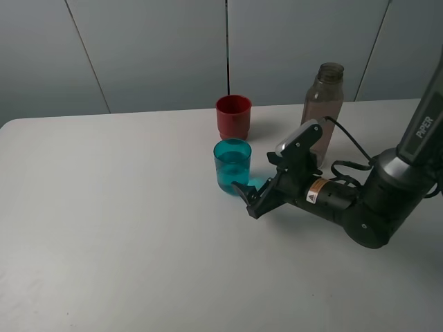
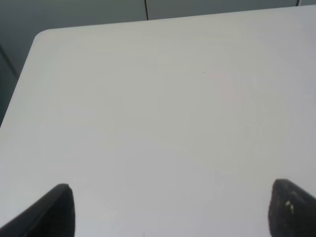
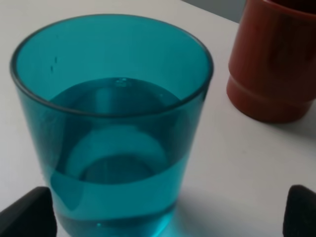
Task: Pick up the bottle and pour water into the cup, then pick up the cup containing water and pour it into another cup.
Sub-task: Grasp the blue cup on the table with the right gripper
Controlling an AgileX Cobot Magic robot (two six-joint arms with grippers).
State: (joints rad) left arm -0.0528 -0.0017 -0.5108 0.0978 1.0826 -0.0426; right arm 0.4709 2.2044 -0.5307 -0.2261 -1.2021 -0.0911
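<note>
The teal cup's wide rim (image 1: pixel 232 159) has a plain, round shape, so I expect some of its water (image 1: pixel 233 175) to shoot past the red cup as I pour.
The teal cup (image 1: pixel 232 166) stands upright on the white table, roughly half full of water. In the right wrist view the cup (image 3: pixel 111 128) fills the space just ahead of my right gripper (image 3: pixel 163 217), whose fingers stand wide apart and do not touch it. From above, the right gripper (image 1: pixel 248 199) lies low on the table at the cup's right side. The red cup (image 1: pixel 233 116) (image 3: pixel 274 59) stands just behind the teal one. The bottle (image 1: pixel 322 111) stands upright and uncapped behind my right arm. My left gripper (image 2: pixel 170 212) is open over bare table.
The white table (image 1: pixel 104 228) stretches out to the left and front of the cups. Its far edge and rounded corner (image 2: pixel 42 35) meet a grey panelled wall (image 1: pixel 152 48). A black cable (image 1: pixel 349 149) loops off the right arm near the bottle.
</note>
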